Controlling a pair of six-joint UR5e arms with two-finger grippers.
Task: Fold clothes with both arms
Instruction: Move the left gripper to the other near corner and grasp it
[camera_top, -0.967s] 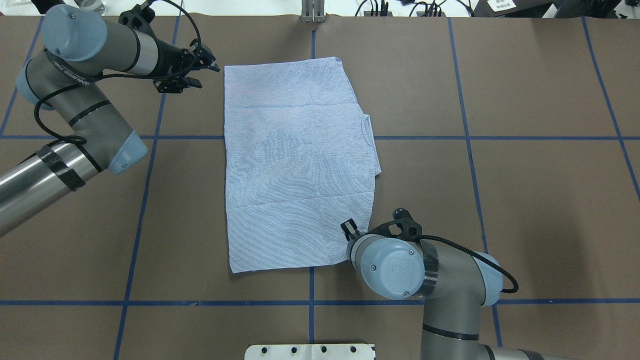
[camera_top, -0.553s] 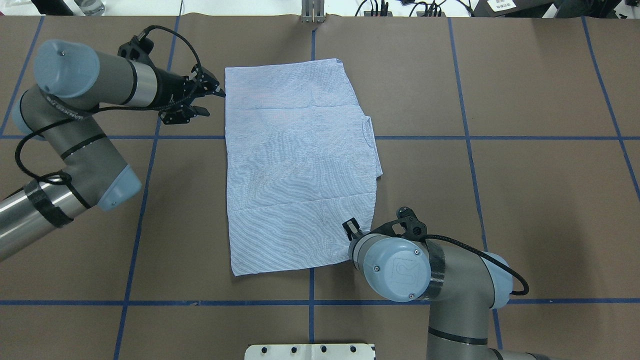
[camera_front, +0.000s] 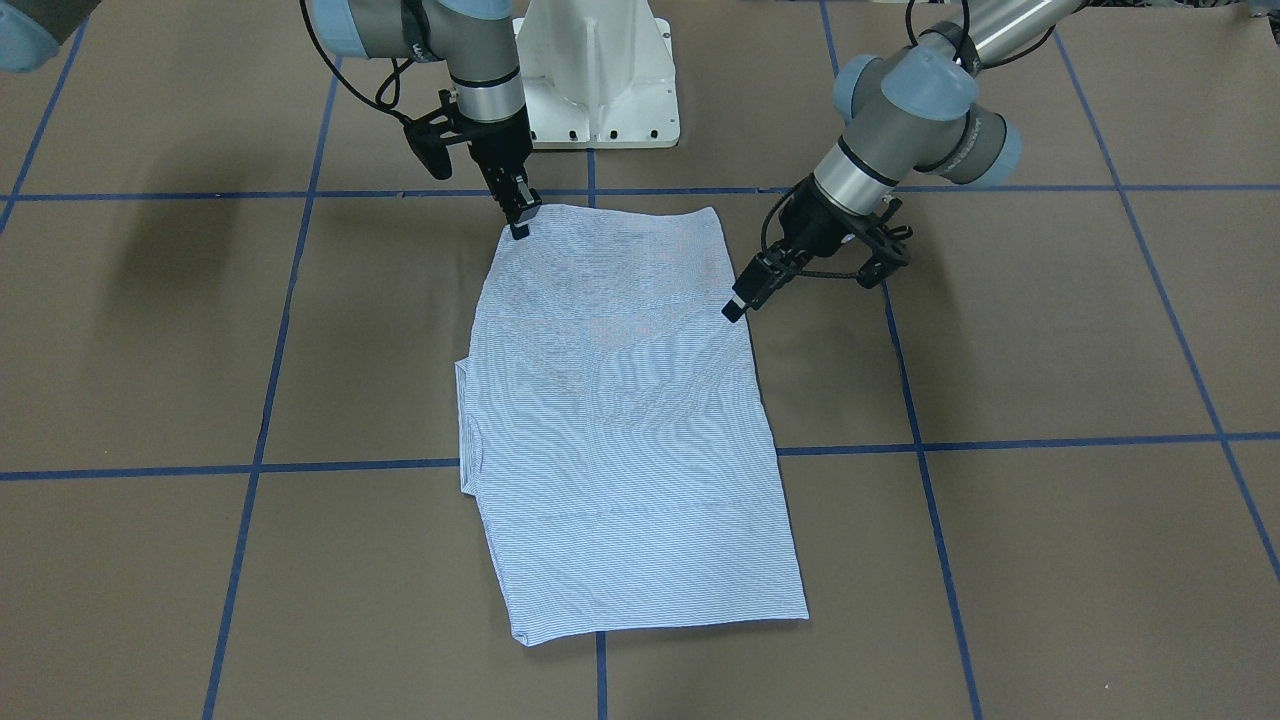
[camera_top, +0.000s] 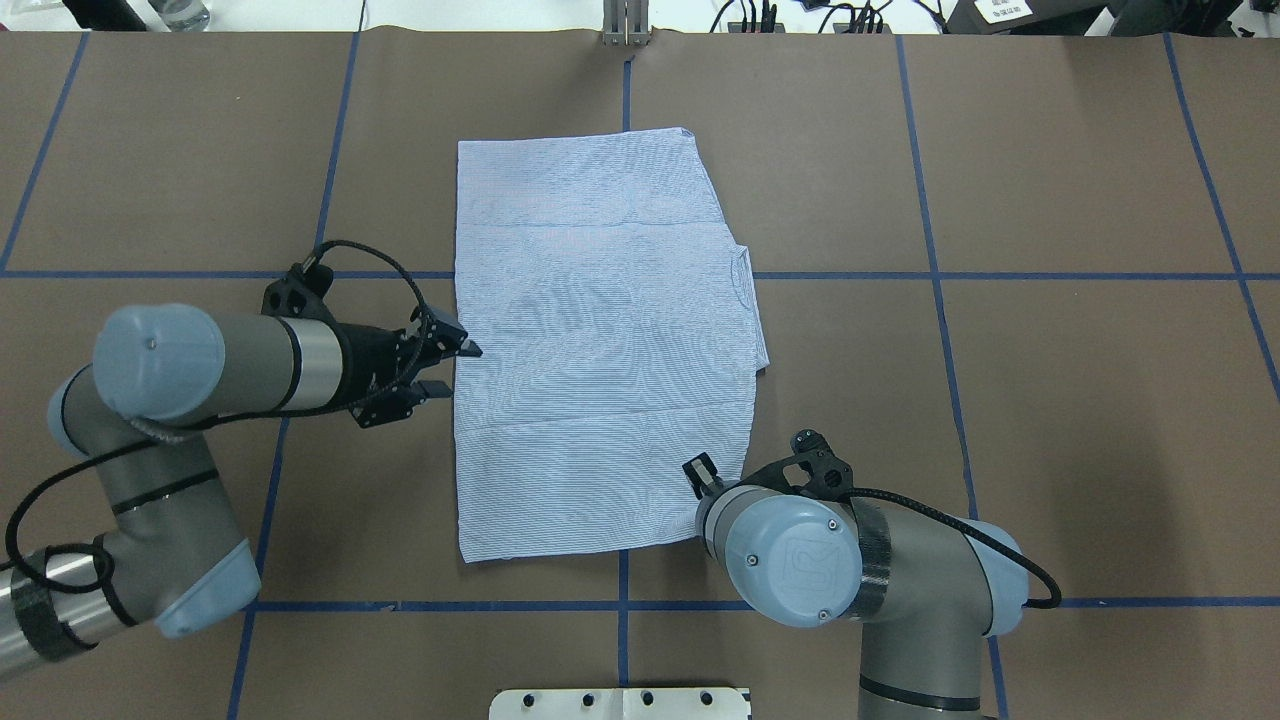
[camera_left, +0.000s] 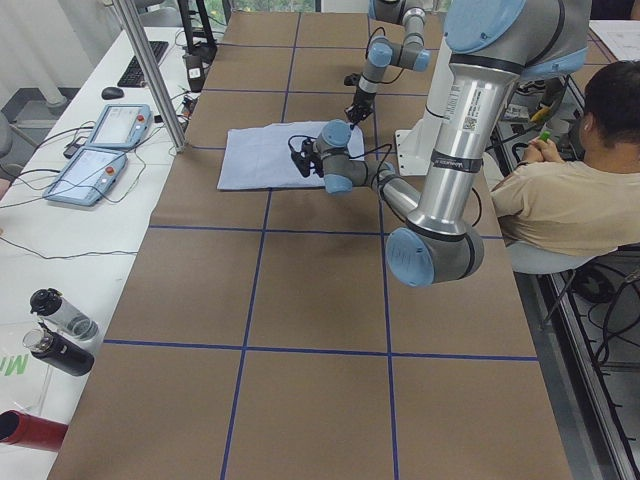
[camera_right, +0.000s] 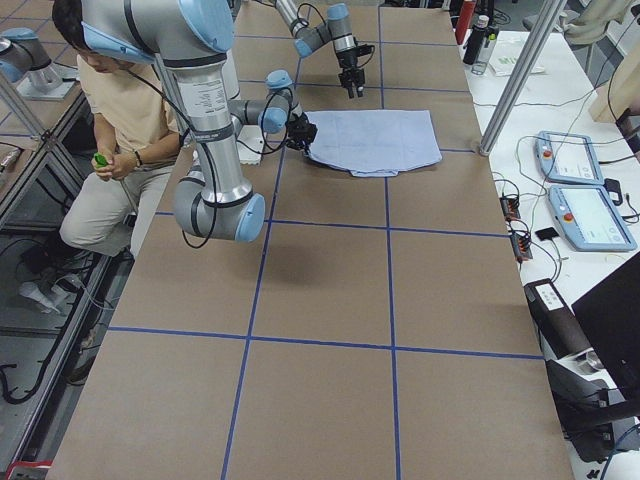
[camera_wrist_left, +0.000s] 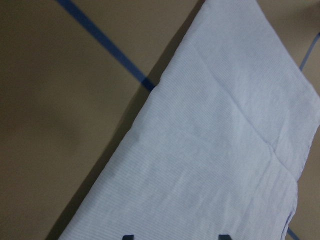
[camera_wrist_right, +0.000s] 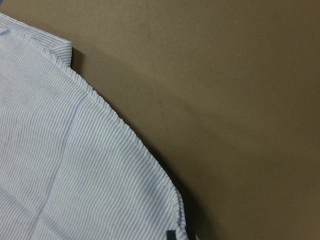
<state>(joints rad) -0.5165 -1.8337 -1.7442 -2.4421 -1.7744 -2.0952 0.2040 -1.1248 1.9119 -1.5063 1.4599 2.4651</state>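
Observation:
A side flap sticks out past the striped shirt's long edge (camera_front: 477, 396), so the flap (camera_front: 469, 428) will still stick out when the robot folds the shirt's near end over.
The striped shirt (camera_top: 600, 350) (camera_front: 620, 430) lies folded into a long rectangle at mid-table, its collar edge (camera_top: 742, 275) on the right side. My left gripper (camera_top: 455, 368) (camera_front: 735, 308) hovers open at the shirt's left edge, about halfway along. The left wrist view shows both fingertips (camera_wrist_left: 127, 236) spread above the cloth (camera_wrist_left: 215, 150). My right gripper (camera_front: 520, 225) is shut at the shirt's near right corner, mostly hidden under its own wrist (camera_top: 790, 545) from overhead. In the right wrist view its closed fingertips (camera_wrist_right: 172, 234) meet on the hem (camera_wrist_right: 125, 130).
Brown paper with blue tape lines (camera_top: 625, 605) covers the table. The white pedestal base (camera_front: 598, 70) stands at the robot's side. A person (camera_left: 560, 200) sits beside the robot. Teach pendants (camera_left: 105, 145) and bottles (camera_left: 60, 330) lie on the side bench.
My left arm has swung from the shirt's far left corner toward the robot, to the middle of its left edge. The shirt has slid slightly toward the robot. The right gripper has barely moved.

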